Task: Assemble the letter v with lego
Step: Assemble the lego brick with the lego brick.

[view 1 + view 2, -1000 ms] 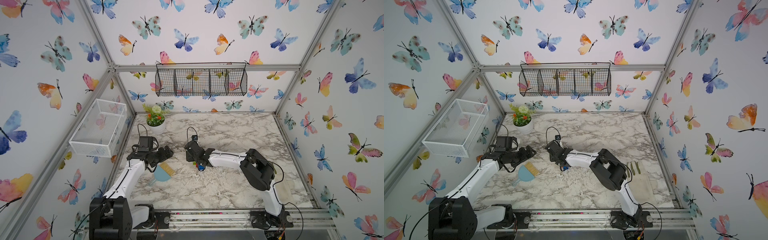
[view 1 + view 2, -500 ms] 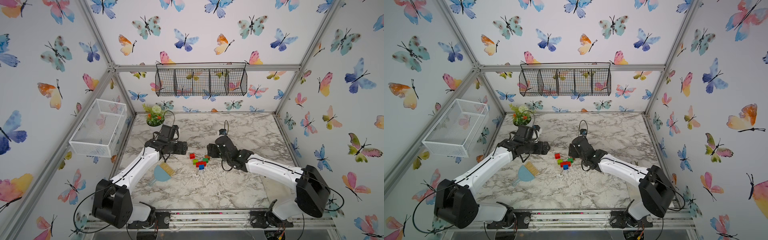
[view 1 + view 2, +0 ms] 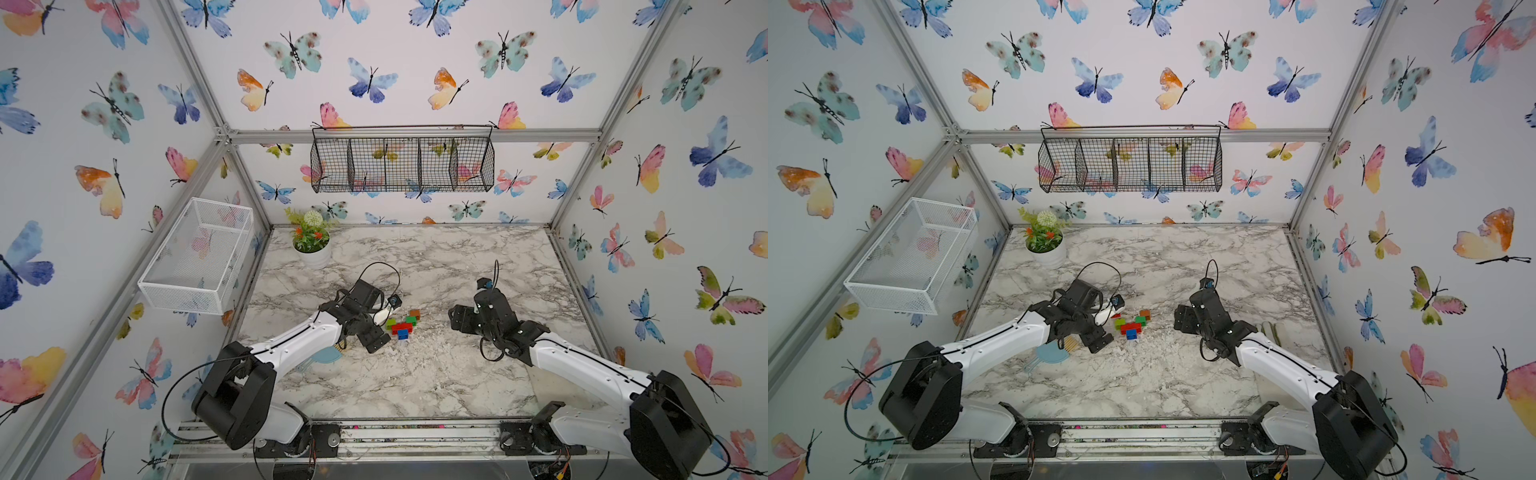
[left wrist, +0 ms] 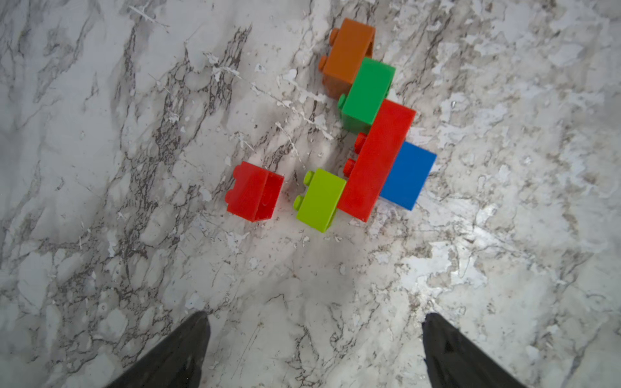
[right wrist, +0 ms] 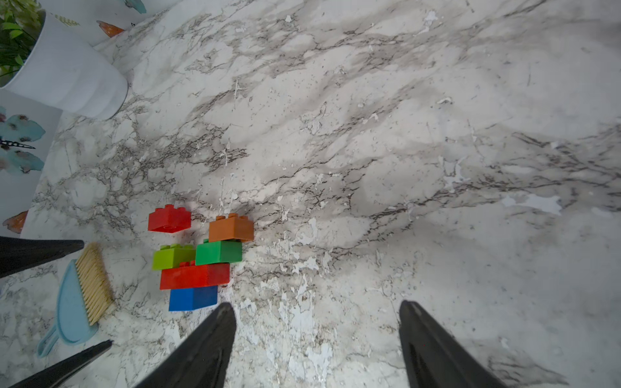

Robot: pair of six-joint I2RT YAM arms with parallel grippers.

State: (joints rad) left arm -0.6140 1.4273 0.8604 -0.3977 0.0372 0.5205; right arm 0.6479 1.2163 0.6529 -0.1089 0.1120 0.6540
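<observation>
The square red brick (image 4: pixel 252 190) is near my left gripper and apart from the lime brick's studs, so next my left gripper goes around both bricks and presses them together.
The lego lies on its side mid-table in both top views. Orange (image 4: pixel 347 55), green (image 4: pixel 368 94), long red (image 4: pixel 378 161) and blue (image 4: pixel 408 174) bricks adjoin in steps. A lime brick (image 4: pixel 321 200) rests against the long red one. The square red brick (image 4: pixel 254 191) lies a small gap away from the lime. My left gripper (image 4: pixel 315 317) is open and empty just left of the cluster (image 3: pixel 402 326). My right gripper (image 5: pixel 316 304) is open and empty, well right of the bricks (image 5: pixel 195 275); its place in a top view is (image 3: pixel 461 322).
A tan-and-blue hand brush (image 5: pixel 84 295) lies under my left arm. A white plant pot (image 3: pixel 312 255) stands back left. A black wire basket (image 3: pixel 402 164) hangs on the back wall, a white one (image 3: pixel 199 255) on the left wall. A pale cloth (image 3: pixel 1273 332) lies under my right arm.
My right gripper has drawn back to the right, away from the bricks, and its jaws have widened. My left gripper has come forward to the cluster's left side.
</observation>
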